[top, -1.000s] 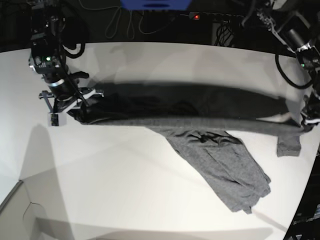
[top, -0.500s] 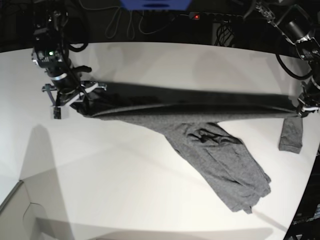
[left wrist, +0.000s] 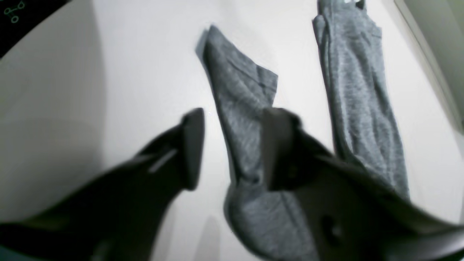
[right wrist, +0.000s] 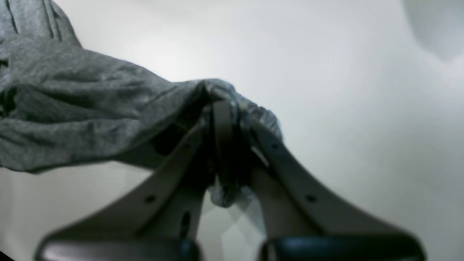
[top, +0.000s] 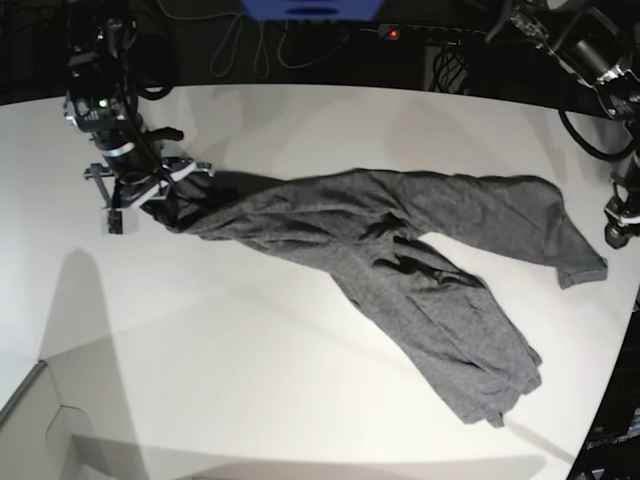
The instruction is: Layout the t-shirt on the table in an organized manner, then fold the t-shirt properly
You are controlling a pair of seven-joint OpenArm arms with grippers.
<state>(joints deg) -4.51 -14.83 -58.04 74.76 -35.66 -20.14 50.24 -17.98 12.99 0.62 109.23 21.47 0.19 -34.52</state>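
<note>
The inner edge of the t-shirt's front part lies free of the back part, so the robot's left gripper should keep moving there until its fingers are on both sides of that edge.
The dark grey t-shirt lies rumpled across the white table, running from the far left to the right edge, with a long part trailing toward the front right. My right gripper is shut on a bunched edge of the t-shirt; in the base view that gripper sits at the shirt's left end. My left gripper is open above the table, with the t-shirt lying loose below its fingers. In the base view it hangs just past the shirt's right corner.
Black cables, a blue object and a power strip with a red light lie beyond the table's far edge. The table's curved edge cuts across the front left corner. The right edge is close to the left arm.
My left gripper has opened and let go of the t-shirt. The stretched, raised edge has dropped and spread on the table. My right gripper keeps its hold.
</note>
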